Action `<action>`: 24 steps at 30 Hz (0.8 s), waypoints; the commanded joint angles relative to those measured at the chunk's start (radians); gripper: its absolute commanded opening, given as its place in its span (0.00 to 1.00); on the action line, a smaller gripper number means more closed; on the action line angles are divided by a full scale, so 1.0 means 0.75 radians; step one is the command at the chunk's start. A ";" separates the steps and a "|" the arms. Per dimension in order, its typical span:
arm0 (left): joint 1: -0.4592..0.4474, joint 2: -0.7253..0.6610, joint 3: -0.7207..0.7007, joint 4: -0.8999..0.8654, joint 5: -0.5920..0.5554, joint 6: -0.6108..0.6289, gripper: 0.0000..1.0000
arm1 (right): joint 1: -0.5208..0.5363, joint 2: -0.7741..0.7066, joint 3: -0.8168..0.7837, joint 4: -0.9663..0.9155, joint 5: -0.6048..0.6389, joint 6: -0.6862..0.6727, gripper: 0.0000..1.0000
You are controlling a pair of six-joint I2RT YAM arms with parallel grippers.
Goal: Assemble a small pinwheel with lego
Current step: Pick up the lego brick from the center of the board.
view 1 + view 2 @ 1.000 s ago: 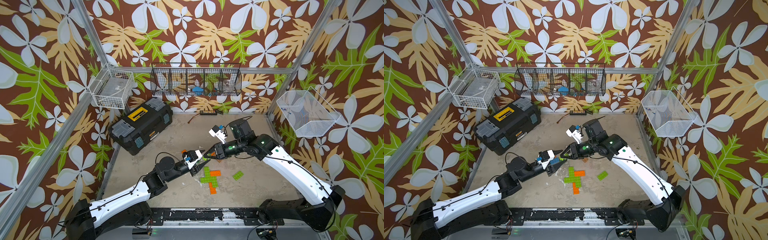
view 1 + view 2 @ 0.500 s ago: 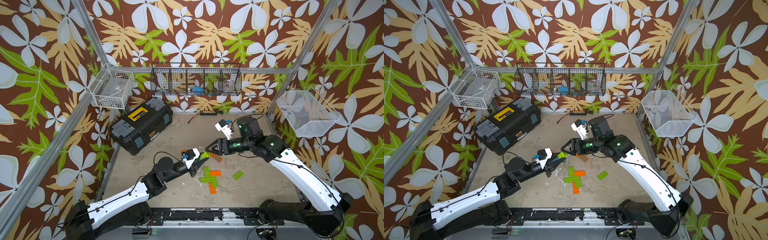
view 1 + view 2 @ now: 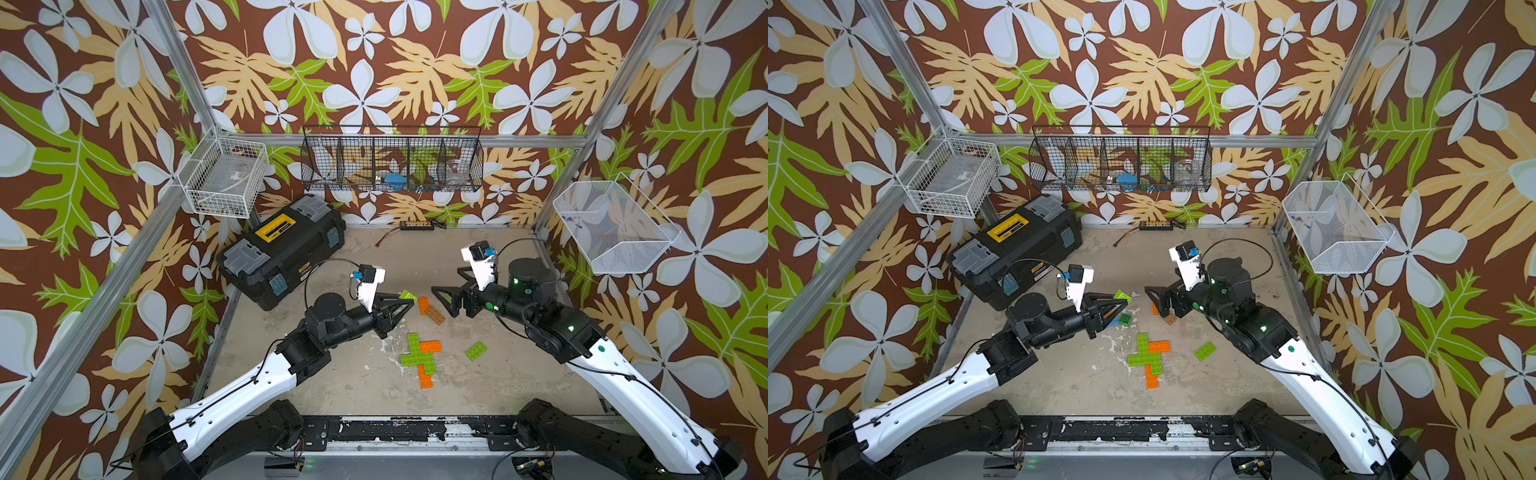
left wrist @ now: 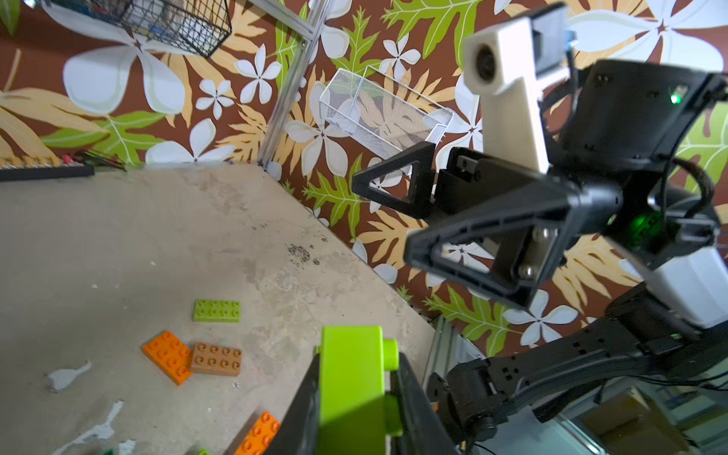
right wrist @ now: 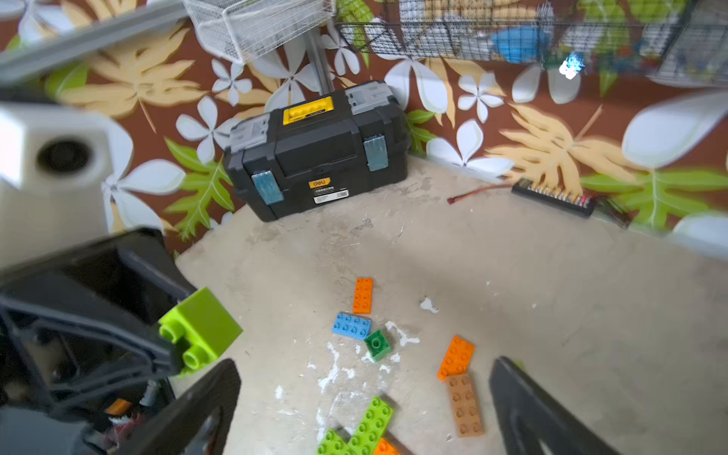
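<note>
The lime green brick is pinched across its studs (image 5: 195, 356) by my left gripper. Next, my right gripper grabs the brick by its sides (image 5: 217, 320) and turns the studs to face up.
My left gripper (image 3: 405, 302) (image 3: 1123, 302) hovers above the floor, shut on a chunky lime green brick (image 3: 407, 296) (image 4: 350, 386) (image 5: 201, 327). My right gripper (image 3: 446, 282) (image 4: 382, 218) (image 5: 365, 378) faces it from a short gap, open and empty. Below and between them lies the lego: a part-built cross of lime and orange plates (image 3: 419, 353) (image 3: 1148, 353), a loose lime plate (image 3: 476, 350), an orange plate (image 3: 423, 304) touching a tan one (image 3: 434, 314), plus a blue plate (image 5: 351, 325), a dark green square (image 5: 377, 344) and another orange plate (image 5: 363, 295).
A black toolbox (image 3: 282, 249) stands at the back left of the floor. A power strip (image 3: 417, 225) lies along the back wall. A black wire rack (image 3: 392, 160) and white wire baskets (image 3: 224, 178) (image 3: 611, 226) hang on the walls.
The two grippers were together at the lime brick. My right gripper has opened and drawn back to the right. My left gripper has shut and keeps the brick.
</note>
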 commanded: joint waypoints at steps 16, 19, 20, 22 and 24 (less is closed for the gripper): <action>0.018 -0.003 0.023 0.039 0.045 -0.370 0.00 | 0.431 0.012 -0.163 0.459 0.487 -0.581 0.80; 0.018 -0.008 0.017 0.047 0.039 -0.372 0.00 | 0.443 0.041 -0.142 0.438 0.437 -0.574 0.80; 0.019 -0.007 0.016 0.049 0.040 -0.372 0.00 | 0.449 0.045 -0.142 0.433 0.430 -0.573 0.80; 0.018 -0.010 0.016 0.054 0.044 -0.370 0.00 | 0.453 0.056 -0.139 0.420 0.419 -0.561 0.77; 0.018 -0.011 0.013 0.057 0.046 -0.370 0.00 | 0.455 0.068 -0.133 0.412 0.403 -0.557 0.71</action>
